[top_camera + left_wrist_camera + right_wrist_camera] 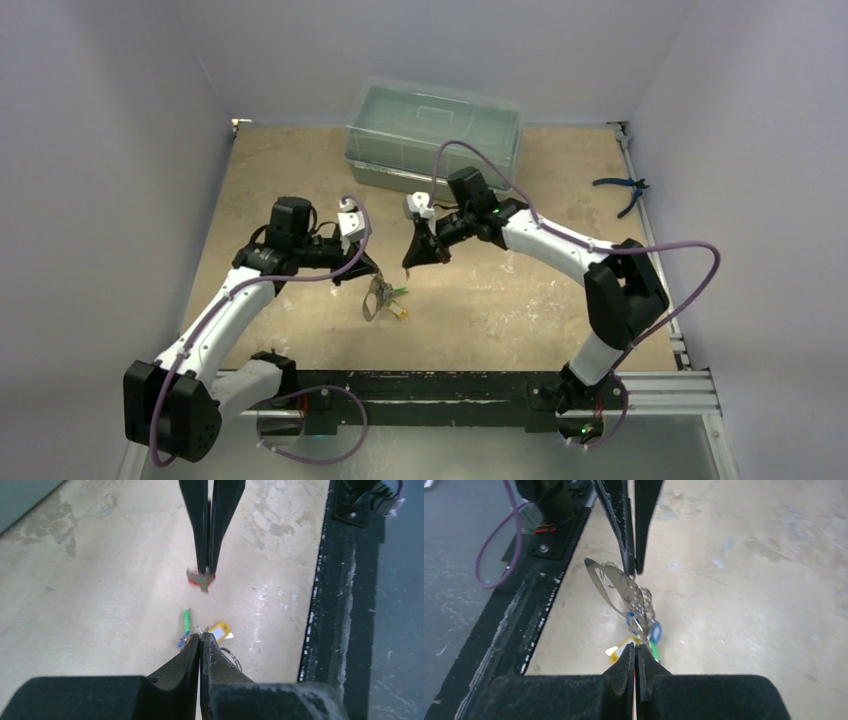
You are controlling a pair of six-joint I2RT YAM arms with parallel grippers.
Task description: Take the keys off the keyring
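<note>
I should keep moving the red-headed key (201, 579) with my right gripper to the clear tabletop (439, 292) beside the bunch and let go of it there, because the key hangs free of the keyring.
My left gripper (372, 274) is shut on the end of the grey metal key holder (374, 299), which hangs just above the table. In the right wrist view the grey metal key holder hangs from the left fingers (628, 540) with the bunch of keys: blue tags (656, 631), a green one (654, 650) and a yellow one (618, 651). My right gripper (410, 264) is shut on a red-headed key (201, 579), held a short way apart from the bunch. The left wrist view shows the green tag (186, 619), the yellow tag (220, 629) and a thin ring (231, 656) beside my left gripper (201, 636).
A clear plastic lidded box (432, 135) stands at the back centre. Blue-handled pliers (622, 190) lie at the right edge. A black rail (440, 388) runs along the near edge between the arm bases.
</note>
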